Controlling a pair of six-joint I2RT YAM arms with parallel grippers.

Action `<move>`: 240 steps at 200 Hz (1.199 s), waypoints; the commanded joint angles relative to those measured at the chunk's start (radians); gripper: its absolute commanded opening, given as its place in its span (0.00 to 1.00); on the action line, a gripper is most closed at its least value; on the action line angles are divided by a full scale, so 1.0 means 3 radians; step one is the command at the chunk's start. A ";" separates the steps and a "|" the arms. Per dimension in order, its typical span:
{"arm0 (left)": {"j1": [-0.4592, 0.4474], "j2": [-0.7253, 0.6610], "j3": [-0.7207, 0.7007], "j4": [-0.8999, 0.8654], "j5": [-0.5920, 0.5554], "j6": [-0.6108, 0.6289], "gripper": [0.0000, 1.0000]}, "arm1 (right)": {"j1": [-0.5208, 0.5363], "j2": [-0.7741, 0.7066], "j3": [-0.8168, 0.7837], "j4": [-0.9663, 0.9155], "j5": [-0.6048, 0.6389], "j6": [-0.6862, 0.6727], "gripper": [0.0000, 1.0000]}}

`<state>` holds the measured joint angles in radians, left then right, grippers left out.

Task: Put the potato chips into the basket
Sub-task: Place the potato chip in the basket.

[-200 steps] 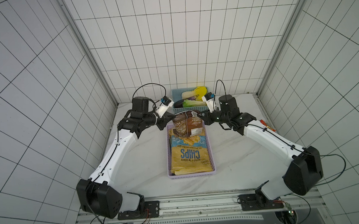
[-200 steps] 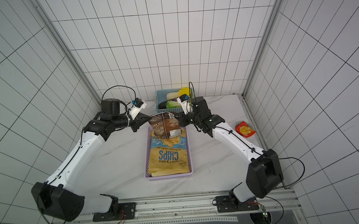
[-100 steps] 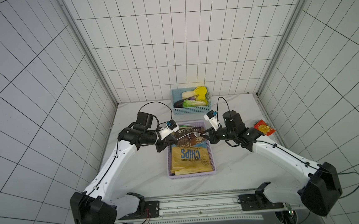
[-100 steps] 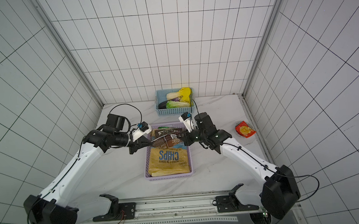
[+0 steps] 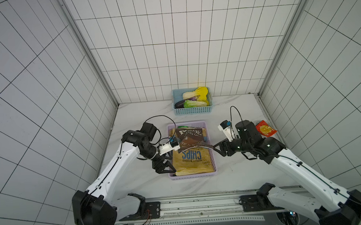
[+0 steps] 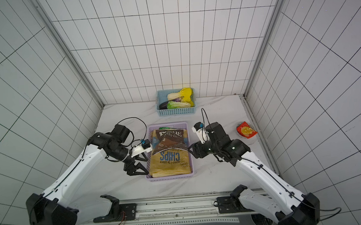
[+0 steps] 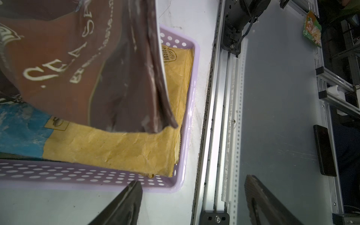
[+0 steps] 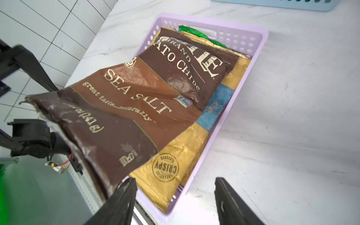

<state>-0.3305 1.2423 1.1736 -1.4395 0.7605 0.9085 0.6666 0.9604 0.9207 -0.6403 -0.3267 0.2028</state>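
Next, my left gripper should move outward toward the basket's far end, because the Kettle bag's near end (image 5: 195, 145) (image 6: 170, 148), still curled up above the tan CHIPS bag, is already free of both my grippers and will need to be pushed down flat from there.
The lilac basket (image 5: 192, 175) (image 6: 169, 177) holds a stack of potato chips. A dark brown Kettle bag (image 5: 191, 138) (image 8: 126, 101) lies on top, its near end curled up over a tan CHIPS bag (image 5: 191, 162) (image 7: 126, 148). A green bag (image 8: 192, 33) peeks out at the far end. My left gripper (image 5: 165, 167) (image 7: 192, 181) hangs open outside the basket's left wall, near its front corner, holding nothing. Off the basket's right side, my right gripper (image 5: 219, 150) (image 8: 175, 181) is also open and apart from the bags.
A light blue basket (image 5: 193, 111) of toy vegetables stands at the back of the table. A small red snack pack (image 5: 265, 128) lies near the right wall, behind the right arm. The metal rail (image 5: 203, 204) runs along the table's front edge.
Both grippers carried the Kettle bag down to the basket, then opened and let it go. It now rests on the tan bag, and both arms have drawn outward.
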 commanded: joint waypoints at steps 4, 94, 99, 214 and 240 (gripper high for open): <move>0.0251 0.0012 0.0365 -0.0295 0.0286 0.0183 0.82 | -0.0073 -0.0192 0.0168 -0.0294 0.0226 -0.0120 0.70; 0.0069 0.0214 0.0323 0.2032 0.0058 -0.1725 0.75 | 0.0014 0.0730 0.0326 0.0875 -0.0675 0.0716 0.43; -0.0005 0.0229 0.0291 0.2051 -0.0044 -0.1702 0.75 | 0.0050 0.0787 0.0321 0.0867 -0.0671 0.0699 0.42; -0.0545 0.0318 -0.1039 0.1905 -0.0501 -0.1069 0.68 | 0.0616 0.1247 -0.0445 0.0971 -0.0065 0.0554 0.37; -0.0490 0.0410 -0.0942 0.1959 -0.0674 -0.1259 0.66 | 0.0621 0.1278 -0.0295 0.0906 -0.0083 0.0496 0.39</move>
<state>-0.4911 1.3441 0.8677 -0.8806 0.6342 0.5602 0.8448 1.3479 0.7971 -0.3836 -0.3737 0.3748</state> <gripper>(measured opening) 0.659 0.379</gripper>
